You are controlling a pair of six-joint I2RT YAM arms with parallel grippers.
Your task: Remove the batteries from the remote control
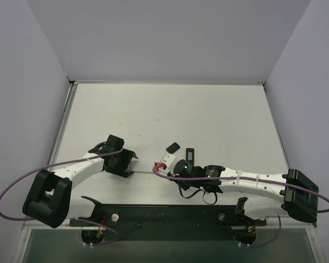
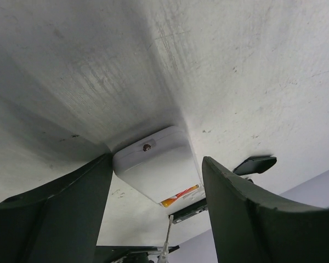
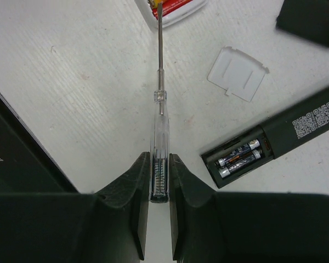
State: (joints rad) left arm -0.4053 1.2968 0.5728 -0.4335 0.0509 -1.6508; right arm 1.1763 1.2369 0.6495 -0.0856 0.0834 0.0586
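The whitish case point(image 2: 160, 171) is crooked between my left gripper's fingers. My left gripper should grip the case squarely by its closed end point(image 2: 149, 147) and tilt the case up for the screwdriver.
The black remote control point(image 3: 296, 129) lies face down at the right, with its recess open and two dark batteries point(image 3: 238, 156) with orange print and metallic ends inside. It also shows in the top view point(image 1: 189, 155). My right gripper point(image 3: 160, 159) is shut on the clear handle of a thin silver screwdriver point(image 3: 160, 109). The screwdriver tip hovers just off the red-orange batteries point(image 3: 170, 6) in the end of a whitish flat case point(image 2: 156, 167). My left gripper point(image 2: 156, 164) is open around that case's other end, one finger on each side.
A small white cover piece point(image 3: 238, 73) lies between the case and the black remote. A small black squarish cover point(image 1: 173, 148) lies just beyond them. The black mounting rail point(image 1: 164, 211) runs along the near edge. White walls enclose the table.
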